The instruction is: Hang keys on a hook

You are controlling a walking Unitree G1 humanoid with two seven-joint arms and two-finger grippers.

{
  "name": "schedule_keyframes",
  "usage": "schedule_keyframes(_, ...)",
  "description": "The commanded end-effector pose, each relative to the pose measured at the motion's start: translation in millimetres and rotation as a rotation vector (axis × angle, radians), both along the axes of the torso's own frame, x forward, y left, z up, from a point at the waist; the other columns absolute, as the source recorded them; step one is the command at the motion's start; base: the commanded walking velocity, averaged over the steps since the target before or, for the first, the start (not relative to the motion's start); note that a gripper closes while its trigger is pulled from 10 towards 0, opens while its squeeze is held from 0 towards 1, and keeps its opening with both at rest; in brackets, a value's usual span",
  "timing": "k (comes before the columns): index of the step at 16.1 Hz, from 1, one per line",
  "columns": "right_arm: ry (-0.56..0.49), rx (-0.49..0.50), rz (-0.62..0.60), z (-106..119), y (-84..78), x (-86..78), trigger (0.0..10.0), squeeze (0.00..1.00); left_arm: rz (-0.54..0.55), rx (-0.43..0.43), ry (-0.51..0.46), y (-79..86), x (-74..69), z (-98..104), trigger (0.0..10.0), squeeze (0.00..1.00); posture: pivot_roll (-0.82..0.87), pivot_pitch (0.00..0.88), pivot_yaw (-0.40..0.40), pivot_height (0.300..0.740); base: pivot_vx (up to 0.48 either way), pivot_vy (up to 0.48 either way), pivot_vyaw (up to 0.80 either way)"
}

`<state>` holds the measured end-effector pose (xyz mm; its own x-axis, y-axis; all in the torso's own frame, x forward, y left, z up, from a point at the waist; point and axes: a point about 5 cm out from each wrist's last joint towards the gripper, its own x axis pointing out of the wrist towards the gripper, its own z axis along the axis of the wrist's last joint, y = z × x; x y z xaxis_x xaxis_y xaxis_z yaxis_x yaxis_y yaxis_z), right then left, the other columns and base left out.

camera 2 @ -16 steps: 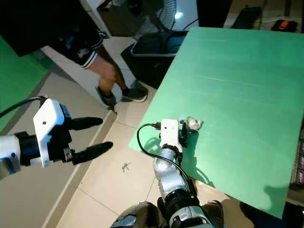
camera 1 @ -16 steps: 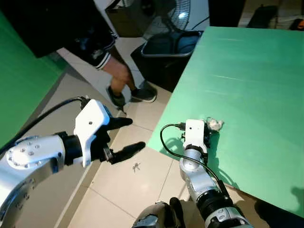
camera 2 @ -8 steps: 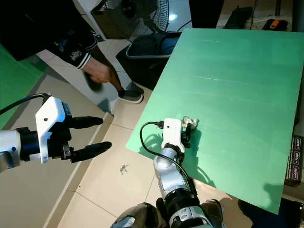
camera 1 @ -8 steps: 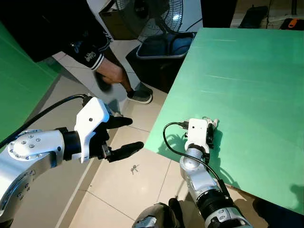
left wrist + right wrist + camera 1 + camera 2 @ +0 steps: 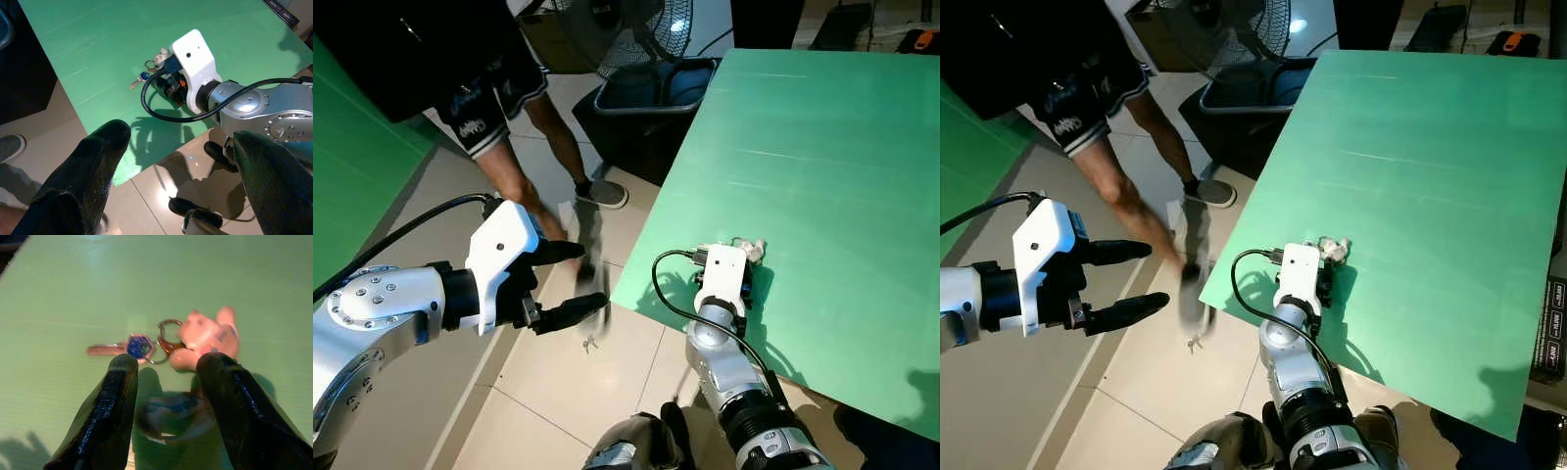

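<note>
The smooth pink charm (image 5: 210, 337) is joined to the blue-headed key by linked metal rings (image 5: 167, 343), so the charm will hang beside my right gripper when I lift the keys.
A bunch of keys (image 5: 139, 346) with a blue-headed key, a ring and a smooth pink charm (image 5: 208, 335) lies on the green table (image 5: 822, 147) near its front-left corner. My right gripper (image 5: 168, 361) is open and low over the table, its fingertips just short of the keys (image 5: 750, 249) and not touching them. My left gripper (image 5: 590, 277) is open and empty, held out over the tiled floor to the left of the table. In the left wrist view the keys (image 5: 146, 73) lie just left of the right wrist's white camera housing (image 5: 195, 54).
A person's bare legs (image 5: 514, 181) and a blurred moving foot (image 5: 587, 250) are on the floor just behind my left gripper. A dark bin (image 5: 656, 93) and a fan (image 5: 641, 24) stand at the table's far-left side. A small dark thing (image 5: 590, 343) lies on the tiles.
The person, earlier standing with one knee bent and that foot raised, is stepping past my left gripper. Both grippers have stayed almost where they were.
</note>
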<state>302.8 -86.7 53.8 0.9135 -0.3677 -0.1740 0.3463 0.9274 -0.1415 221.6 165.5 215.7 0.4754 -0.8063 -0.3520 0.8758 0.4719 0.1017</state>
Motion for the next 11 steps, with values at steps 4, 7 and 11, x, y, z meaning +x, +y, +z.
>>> schedule_keyframes(4, -0.003, 0.178, 0.084, 16, 70.7, -14.7, 10.0, 0.0, 0.012, 0.021, 0.013, 4.8, -2.3, -1, 10.0, 0.0, 0.04, 0.264, 0.4, 0.74, 0.0, 0.0, 0.0)
schedule_keyframes(7, -0.011, 0.187, 0.07, 22, 79.2, -19.2, 10.0, 0.0, 0.01, 0.02, 0.014, 4.9, -3.1, -2, 10.0, 0.0, 0.03, 0.265, 0.4, 0.74, 0.0, 0.0, 0.0)
schedule_keyframes(11, 0.018, 0.2, 0.076, 14, 88.6, -29.2, 10.0, 0.0, 0.004, 0.016, 0.019, 4.1, -3.3, -3, 10.0, 0.0, 0.02, 0.276, 0.4, 0.74, 0.0, 0.0, 0.0)
